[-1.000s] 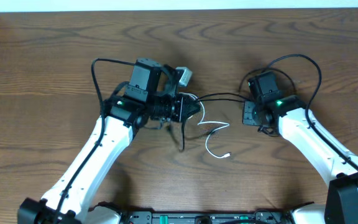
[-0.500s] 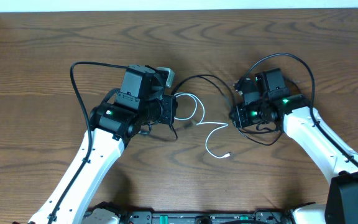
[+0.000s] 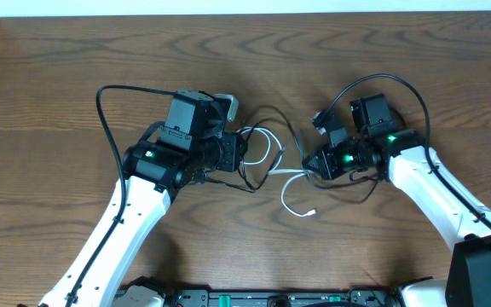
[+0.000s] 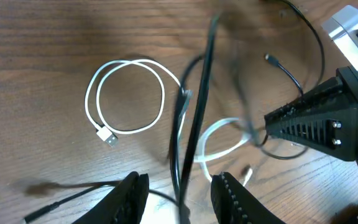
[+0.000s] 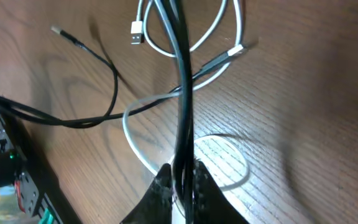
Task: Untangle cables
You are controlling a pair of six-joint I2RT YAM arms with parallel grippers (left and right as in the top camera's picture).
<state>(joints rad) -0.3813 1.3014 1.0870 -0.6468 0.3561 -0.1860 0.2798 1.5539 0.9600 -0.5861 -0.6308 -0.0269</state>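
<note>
The white cable runs across the black cables (image 5: pixel 159 98) that my right gripper is still holding, so I should put the black cables down and next lift the white cable (image 3: pixel 288 171) out of the way with my right gripper.
The cables lie tangled between my two grippers at mid-table. A white cable (image 3: pixel 268 147) forms a loop, and its tail (image 3: pixel 295 207) curls toward the front. In the left wrist view the white loop (image 4: pixel 126 65) lies flat with its plug (image 4: pixel 107 137) beside it. Black cables (image 4: pixel 199 106) run up between the jaws of my left gripper (image 4: pixel 180 183), which stand open and apart from them. My right gripper (image 5: pixel 180 175) is letting go of a bundle of black cables (image 5: pixel 182 93) that stretches toward the white loop (image 5: pixel 194 43). A thin black cord end (image 5: pixel 58 30) lies loose.
The thicker black arm cables (image 3: pixel 113 89) (image 3: pixel 399 81) arch over the table behind the left arm and the right arm. The wooden table (image 3: pixel 450 128) stretches bare to either side. The table's far edge (image 3: pixel 245 12) runs along the top.
My left gripper has opened and let the black cables go slack between its jaws. My right gripper has moved a little left toward the middle, letting go of the black cables.
</note>
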